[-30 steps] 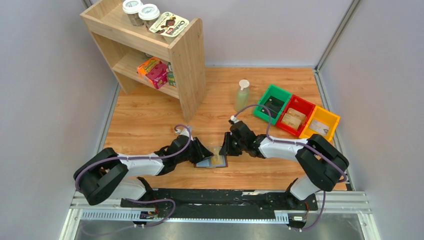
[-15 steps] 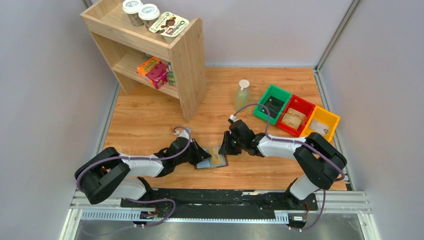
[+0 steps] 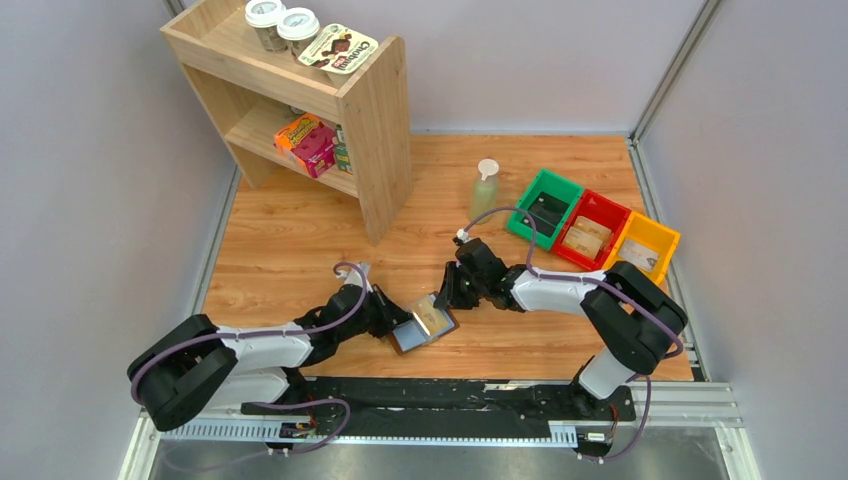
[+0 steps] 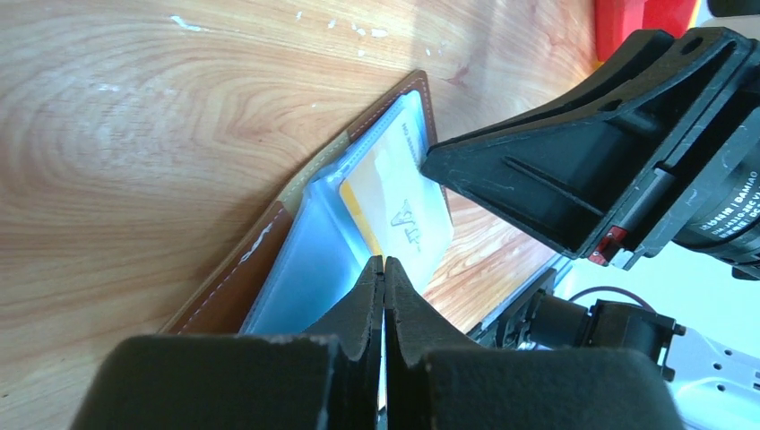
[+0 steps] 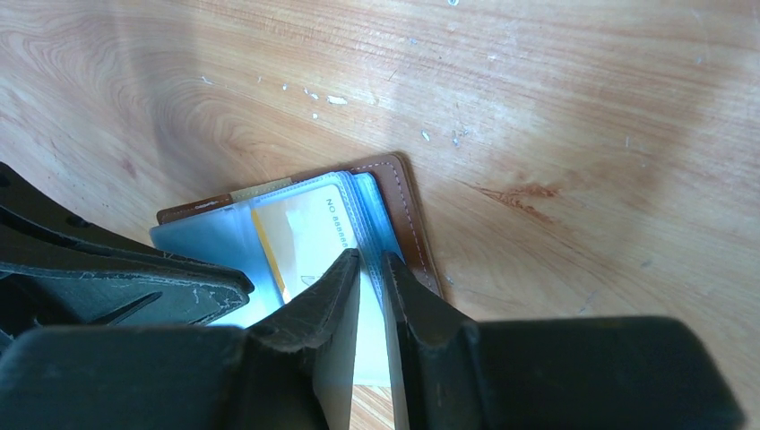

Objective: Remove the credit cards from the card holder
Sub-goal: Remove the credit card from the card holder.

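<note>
My grippers have the card holder [image 3: 425,322] slanting crooked between them, so I should straighten the card holder and open my left gripper around the card's yellow-striped edge [image 4: 360,219].
The brown card holder [image 3: 449,325] lies open on the table between my two grippers, its grey-blue sleeves fanned up. In the left wrist view its leather cover [image 4: 242,278] runs diagonally. A pale credit card [image 4: 408,206] with a yellow stripe sticks out of the sleeves. My left gripper [image 4: 384,262] is shut on that card's near edge, coming from the left [image 3: 393,322]. My right gripper [image 5: 375,260] comes from the far right [image 3: 441,297], its jaws pinching the edge of the sleeve stack beside the leather cover [image 5: 408,206]. The same card [image 5: 309,219] lies just left of those jaws.
A wooden shelf [image 3: 320,110] with jars and boxes stands at the back left. A clear bottle [image 3: 484,190] stands mid-back. Green [image 3: 545,207], red [image 3: 592,232] and yellow [image 3: 640,247] bins line the right side.
My left gripper has closed and drawn back toward the near left. The card holder has turned and slid that way with it. The right jaws have narrowed slightly.
</note>
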